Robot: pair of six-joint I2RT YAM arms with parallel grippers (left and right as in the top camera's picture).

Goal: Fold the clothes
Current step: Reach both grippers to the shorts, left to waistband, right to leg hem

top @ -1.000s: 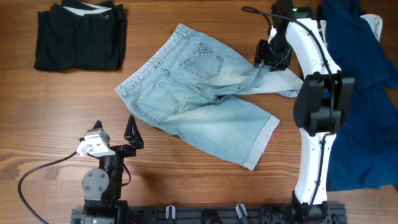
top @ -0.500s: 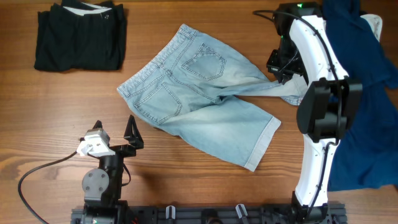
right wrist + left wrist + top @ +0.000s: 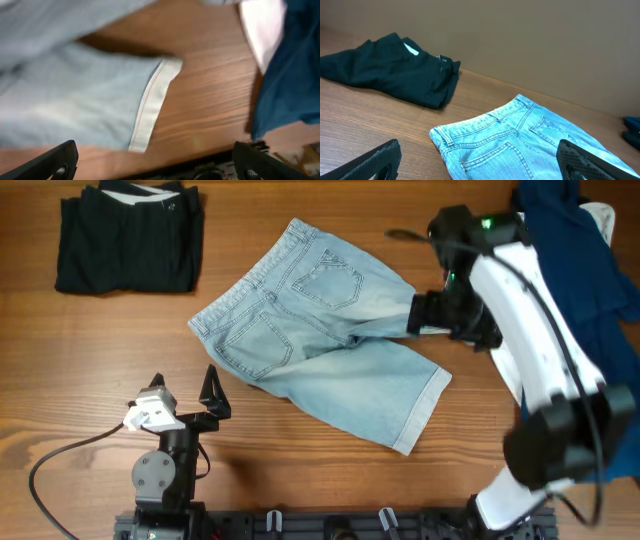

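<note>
I expect the shorts (image 3: 512,137) to bunch at my left gripper and bend over when I lift them, because the waistband's end (image 3: 441,136) lies in a rounded fold.
Light-blue denim shorts (image 3: 320,340) lie spread on the wooden table, back pockets up; they also show in the left wrist view (image 3: 520,145) and the right wrist view (image 3: 75,100). My right gripper (image 3: 428,315) hovers over the shorts' right leg, open, with nothing between its fingers (image 3: 50,162). Below it, that leg's hem (image 3: 152,107) lies flat on the wood. My left gripper (image 3: 185,387) is parked at the front left, open and empty, short of the shorts' waistband. In the left wrist view its fingers (image 3: 580,160) frame the near back pocket.
A folded black garment (image 3: 125,240) lies at the back left, also in the left wrist view (image 3: 395,70). A pile of navy clothes (image 3: 590,330) with a white piece (image 3: 603,218) covers the right edge. The table's front rail (image 3: 210,172) is along the bottom of the right gripper's view.
My right gripper held the shorts' right leg, drew it rightward, then opened and let go. The right arm has swung up and toward the front. The left arm has not moved.
</note>
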